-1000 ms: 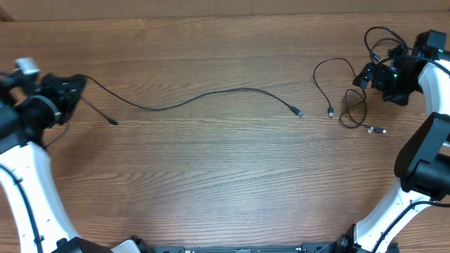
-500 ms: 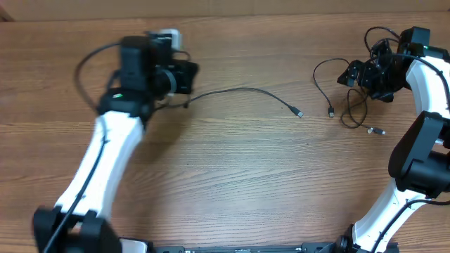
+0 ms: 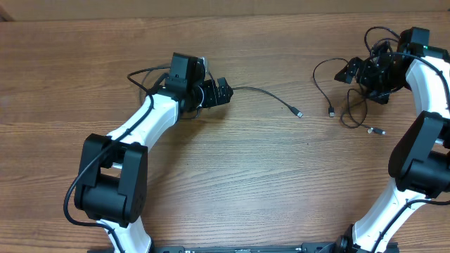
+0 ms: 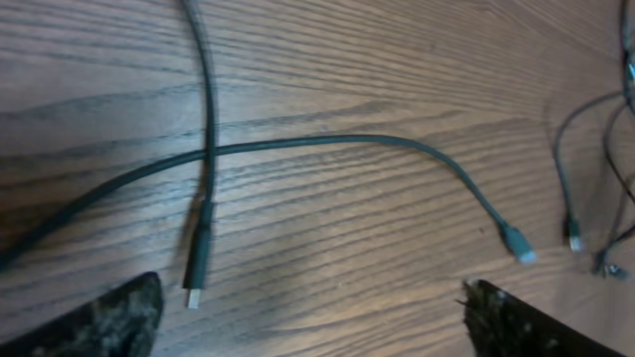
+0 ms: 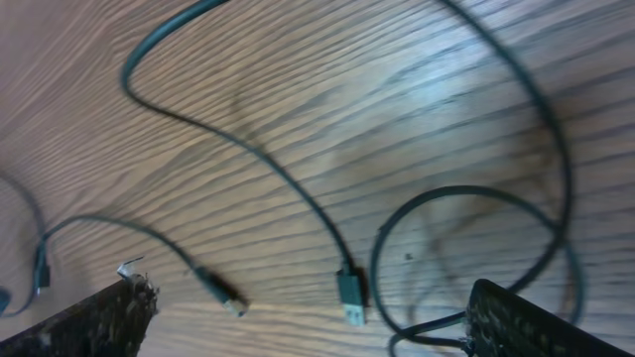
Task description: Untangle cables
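Observation:
The second cable's coil (image 3: 354, 111) is too far away for the left gripper to reach and is close to another cable, so next the right gripper picks up the second cable and puts it to one side.
One thin black cable (image 3: 264, 93) runs from my left gripper (image 3: 223, 91) rightward to a plug (image 3: 299, 113). In the left wrist view this cable (image 4: 397, 147) crosses over itself, and its other plug (image 4: 195, 288) lies just ahead of the left gripper (image 4: 308, 325), which is open with nothing between its fingers. The second cable (image 3: 323, 67) lies looped at the right, with a small coil (image 3: 353, 111) and a plug (image 3: 330, 112). My right gripper (image 3: 355, 70) hovers open over it. The right wrist view shows that cable (image 5: 268, 169), its plug (image 5: 349, 293) and the gripper (image 5: 308, 319) holding nothing.
The wooden table (image 3: 232, 176) fills the view. A slack loop of the first cable (image 3: 133, 74) arcs behind the left arm. A third loose black cable lies (image 3: 376, 34) coiled near the table's far right corner.
My left arm swung from the far left to mid-table, dragging the first cable along, then opened and let it go. The right gripper shifted slightly left over the second cable.

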`<control>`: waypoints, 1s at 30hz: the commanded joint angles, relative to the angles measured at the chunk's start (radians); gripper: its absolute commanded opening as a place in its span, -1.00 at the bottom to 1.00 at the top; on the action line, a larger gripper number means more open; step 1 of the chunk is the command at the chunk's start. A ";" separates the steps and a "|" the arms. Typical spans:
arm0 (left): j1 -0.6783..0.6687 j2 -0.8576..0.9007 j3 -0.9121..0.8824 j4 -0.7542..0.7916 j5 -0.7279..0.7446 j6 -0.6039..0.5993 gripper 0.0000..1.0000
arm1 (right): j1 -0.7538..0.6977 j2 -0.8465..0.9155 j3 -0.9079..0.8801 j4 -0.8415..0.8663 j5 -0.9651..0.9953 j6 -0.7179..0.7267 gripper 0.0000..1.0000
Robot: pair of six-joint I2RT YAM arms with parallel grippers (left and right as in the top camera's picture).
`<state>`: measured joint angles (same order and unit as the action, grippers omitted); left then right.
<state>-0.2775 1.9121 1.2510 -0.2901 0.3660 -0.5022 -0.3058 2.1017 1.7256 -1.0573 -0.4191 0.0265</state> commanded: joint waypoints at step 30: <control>0.017 -0.016 0.008 -0.125 -0.037 -0.018 0.99 | 0.037 -0.054 -0.122 0.048 0.430 0.214 -0.92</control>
<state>-0.2638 1.9118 1.2510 -0.4168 0.3393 -0.5072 -0.2340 2.1014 1.5230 -0.9852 -0.0296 0.2348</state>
